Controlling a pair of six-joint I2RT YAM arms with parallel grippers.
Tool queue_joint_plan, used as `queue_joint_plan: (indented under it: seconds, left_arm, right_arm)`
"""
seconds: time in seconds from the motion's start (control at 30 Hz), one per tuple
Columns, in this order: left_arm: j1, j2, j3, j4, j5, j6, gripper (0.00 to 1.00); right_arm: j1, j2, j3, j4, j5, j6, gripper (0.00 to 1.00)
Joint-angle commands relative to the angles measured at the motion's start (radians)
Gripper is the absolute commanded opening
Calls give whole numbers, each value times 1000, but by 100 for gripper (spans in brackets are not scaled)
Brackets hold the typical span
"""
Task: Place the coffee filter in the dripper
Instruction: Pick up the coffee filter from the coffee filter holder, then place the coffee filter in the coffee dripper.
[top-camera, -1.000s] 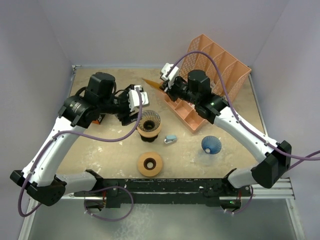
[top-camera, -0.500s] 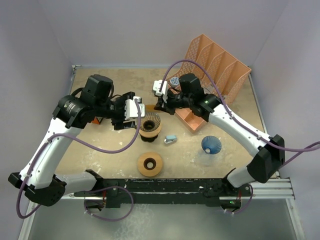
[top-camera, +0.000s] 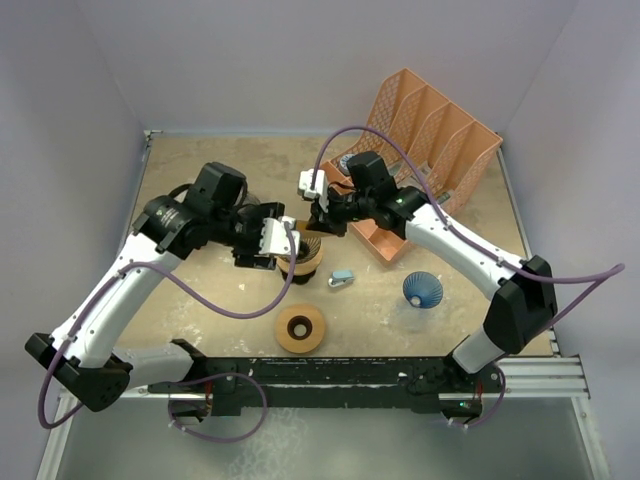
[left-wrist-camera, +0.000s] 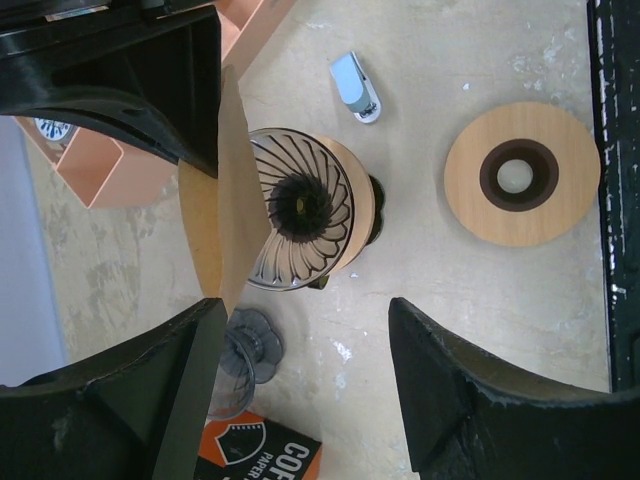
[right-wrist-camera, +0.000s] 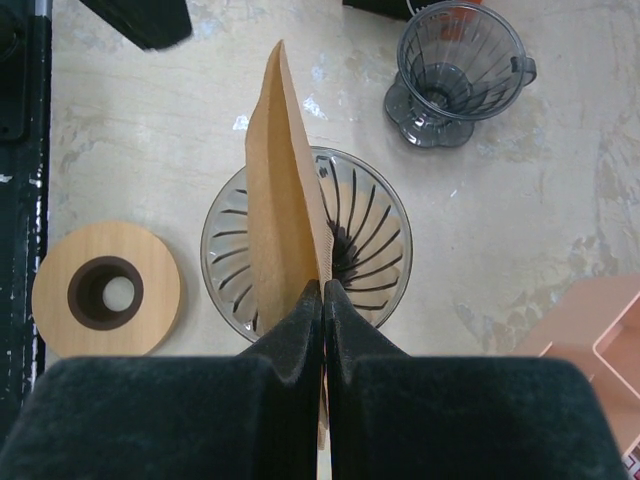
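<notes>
My left gripper should hold one side (right-wrist-camera: 268, 210) of the filter while my right gripper opens to spread the filter, because the coffee filter stands folded nearly flat (right-wrist-camera: 290, 160) above the round dripper.
A brown paper coffee filter (right-wrist-camera: 285, 170), folded flat, stands on edge in my right gripper (right-wrist-camera: 323, 285), which is shut on its lower corner. Directly below the filter is the clear ribbed dripper (right-wrist-camera: 370, 250) on its wooden base. The top view shows my right gripper (top-camera: 318, 222) just above the dripper (top-camera: 300, 255). My left gripper (top-camera: 270, 240) hovers at the dripper's left side. In the left wrist view the filter (left-wrist-camera: 225, 200) overlaps the dripper's (left-wrist-camera: 310, 210) rim, and my left gripper (left-wrist-camera: 300, 370) is open and empty, with table, the second clear dripper and the filter box showing between its fingers.
A wooden ring stand (top-camera: 300, 328) lies near the front. A blue dripper (top-camera: 422, 290) sits at the right, and a small blue-and-white clip (top-camera: 342, 278) beside the dripper. An orange file rack (top-camera: 430, 140) stands back right. A second clear dripper (right-wrist-camera: 455, 65) and an orange filter box (left-wrist-camera: 250, 450) lie left.
My right gripper has carried the filter from beside the orange rack leftward and forward to above the dripper. My left arm has swung right, closer to the dripper.
</notes>
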Motion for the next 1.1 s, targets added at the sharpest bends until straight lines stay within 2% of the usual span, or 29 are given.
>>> queue_joint_plan:
  seconds: [0.0, 0.3, 0.77, 1.07]
  left_arm:
    - [-7, -25, -46, 85, 16, 101, 66]
    - [-22, -12, -104, 148, 31, 131, 66]
    - [-46, -1, -163, 184, 32, 169, 66]
    - [-50, -4, -215, 224, 19, 166, 66]
  right_arm:
    - [2, 7, 47, -9, -49, -18, 0]
    - [2, 31, 57, -14, -63, -16, 2]
    - [2, 43, 72, -19, -74, -16, 17]
    - [1, 59, 82, -22, -74, -7, 20]
